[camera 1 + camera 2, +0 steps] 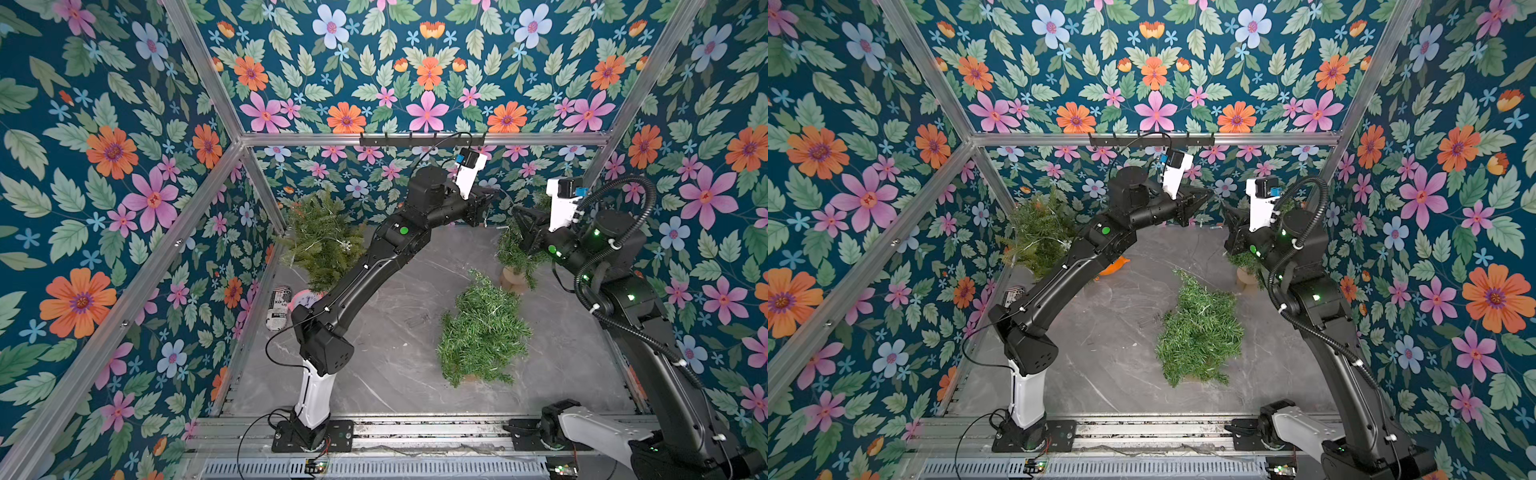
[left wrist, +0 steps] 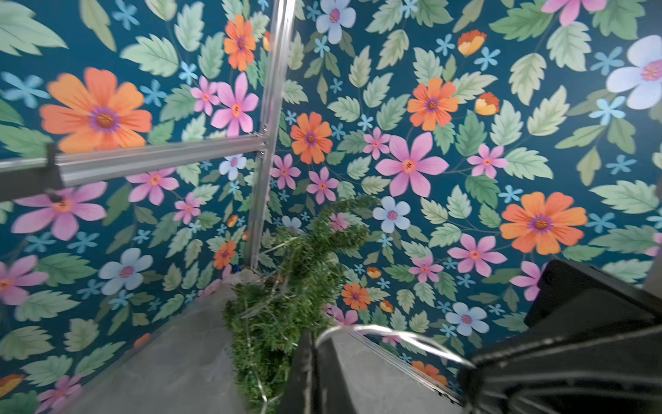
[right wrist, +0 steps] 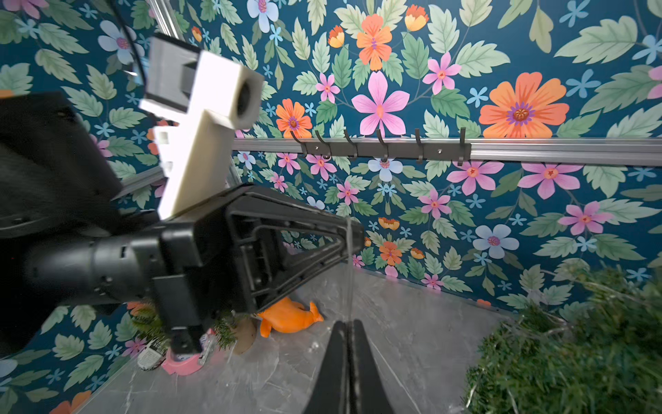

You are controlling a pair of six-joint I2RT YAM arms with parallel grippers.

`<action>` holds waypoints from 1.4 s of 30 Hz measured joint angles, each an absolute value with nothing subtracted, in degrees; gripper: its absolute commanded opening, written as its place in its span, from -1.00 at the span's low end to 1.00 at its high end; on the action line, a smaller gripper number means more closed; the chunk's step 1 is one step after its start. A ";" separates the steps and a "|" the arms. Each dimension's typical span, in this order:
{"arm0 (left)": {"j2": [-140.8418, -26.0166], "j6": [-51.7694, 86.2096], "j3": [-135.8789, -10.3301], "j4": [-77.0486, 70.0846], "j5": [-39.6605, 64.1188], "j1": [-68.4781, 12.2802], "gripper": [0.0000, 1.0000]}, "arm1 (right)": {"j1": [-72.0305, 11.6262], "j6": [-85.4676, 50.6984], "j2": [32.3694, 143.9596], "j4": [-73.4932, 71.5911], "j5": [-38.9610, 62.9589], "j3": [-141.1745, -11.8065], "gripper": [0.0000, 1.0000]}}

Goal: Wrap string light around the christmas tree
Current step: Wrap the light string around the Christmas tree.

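Observation:
The fingers of the robot's left gripper hold the upper end of the string light's span (image 3: 350, 238), so the right gripper should keep on and let go of the span's lower end (image 3: 349, 314).
A thin silvery string light (image 2: 394, 331) spans the short gap between my two grippers, high above the back of the table. My left gripper (image 2: 313, 340) is shut on one end of that span and shows in both top views (image 1: 492, 195) (image 1: 1206, 194). My right gripper (image 3: 346, 324) is shut on the string light (image 3: 348, 279) level with the left one and faces it (image 1: 517, 214). A small green christmas tree (image 1: 519, 253) on a wooden base stands at the back right, under the right gripper. Wire strands lie among its branches (image 2: 283, 308).
A second tree (image 1: 482, 332) stands upright mid-table. A third tree (image 1: 322, 241) with wire and a snowflake stands at the back left. Near it are a pink clock (image 1: 305, 299), a can (image 1: 278, 309) and an orange toy (image 3: 286, 317). A hook rack (image 1: 422, 139) crosses the back wall.

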State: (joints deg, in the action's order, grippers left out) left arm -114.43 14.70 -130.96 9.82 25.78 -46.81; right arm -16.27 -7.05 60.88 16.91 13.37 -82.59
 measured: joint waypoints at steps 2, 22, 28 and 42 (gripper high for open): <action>-114.63 14.68 -130.96 9.80 26.98 -47.75 -1.00 | -16.25 -7.16 58.33 17.19 14.52 -81.06 -1.00; -113.93 8.47 -132.31 14.20 32.49 -54.35 -1.00 | -16.14 -13.32 41.30 22.68 29.06 -69.82 0.44; -111.63 6.04 -129.23 14.31 28.91 -54.22 -1.00 | -16.27 -11.57 35.42 21.96 26.70 -67.09 0.68; -108.71 4.75 -125.14 11.42 26.61 -54.26 -1.00 | -16.25 -6.15 37.78 16.75 6.22 -63.77 0.68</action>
